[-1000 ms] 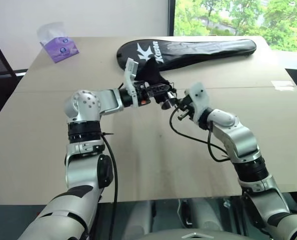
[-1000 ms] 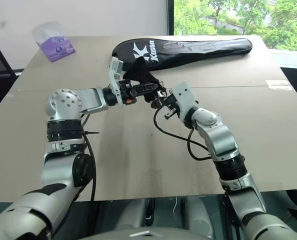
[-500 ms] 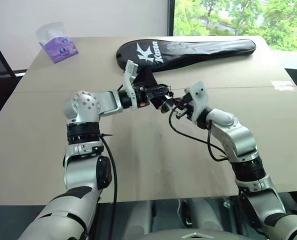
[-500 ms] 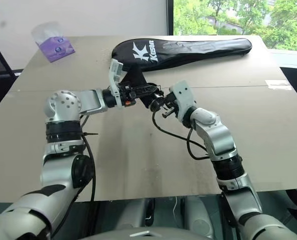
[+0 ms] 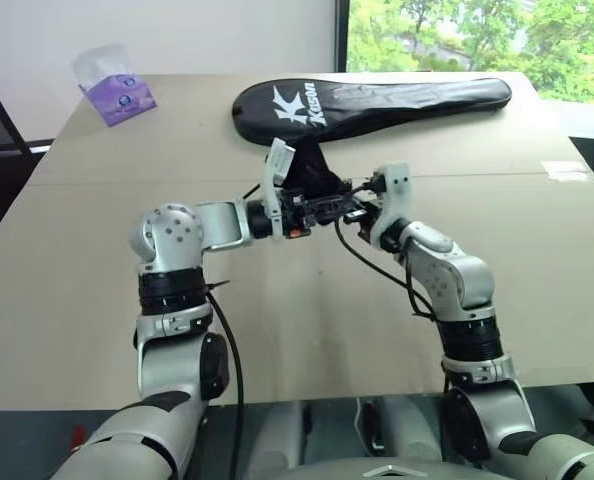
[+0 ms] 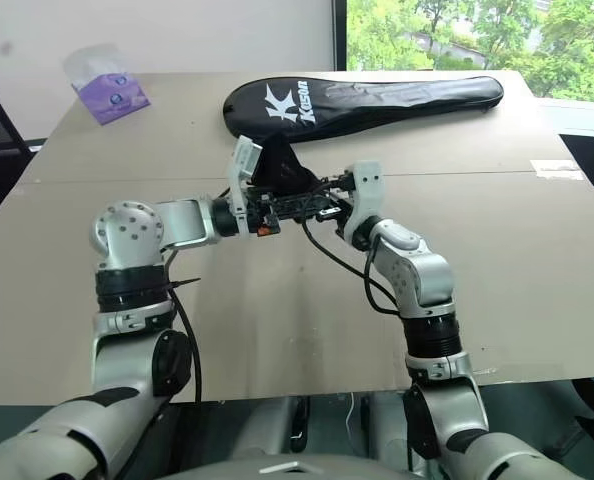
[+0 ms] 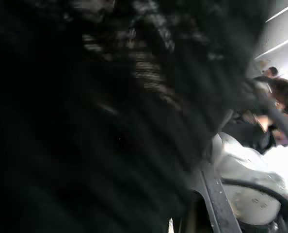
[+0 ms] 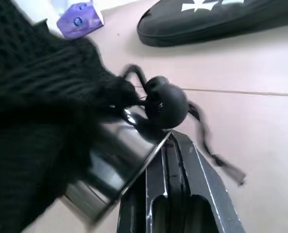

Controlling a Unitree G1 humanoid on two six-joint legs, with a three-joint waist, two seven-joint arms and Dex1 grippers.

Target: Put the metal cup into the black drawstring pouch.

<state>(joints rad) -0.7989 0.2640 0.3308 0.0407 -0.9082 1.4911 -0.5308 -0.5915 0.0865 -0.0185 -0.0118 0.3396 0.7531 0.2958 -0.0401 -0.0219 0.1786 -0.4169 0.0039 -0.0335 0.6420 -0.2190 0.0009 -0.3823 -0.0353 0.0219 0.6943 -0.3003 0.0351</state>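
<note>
The tilted metal cup only rests with its rim (image 8: 164,140) against the closed, empty fingers of my right gripper, so I should move back, open and come straight at the cup's opening (image 8: 130,182) before I push.
The black drawstring pouch (image 5: 305,170) hangs bunched above the table between my two hands, and my left gripper (image 5: 327,207) is shut on its cloth, pointing toward the right hand. My right gripper (image 5: 360,208) meets it from the right. In the right wrist view the metal cup (image 8: 107,167) lies tilted, its rim pinched by the shut right gripper (image 8: 167,141), its far end covered by the pouch (image 8: 42,87). The pouch's round cord stopper (image 8: 166,102) dangles just past the fingertips. Dark pouch cloth (image 7: 86,121) covers most of the left wrist view.
A long black racket cover (image 5: 377,100) with white lettering lies across the far side of the tan table (image 5: 77,280). A purple tissue pack (image 5: 117,95) sits at the far left corner. A dark chair stands off the left edge.
My left hand has drawn back toward me with the pouch. My right hand has rolled and shifted left, so both grippers now meet and the pouch covers the cup's end.
</note>
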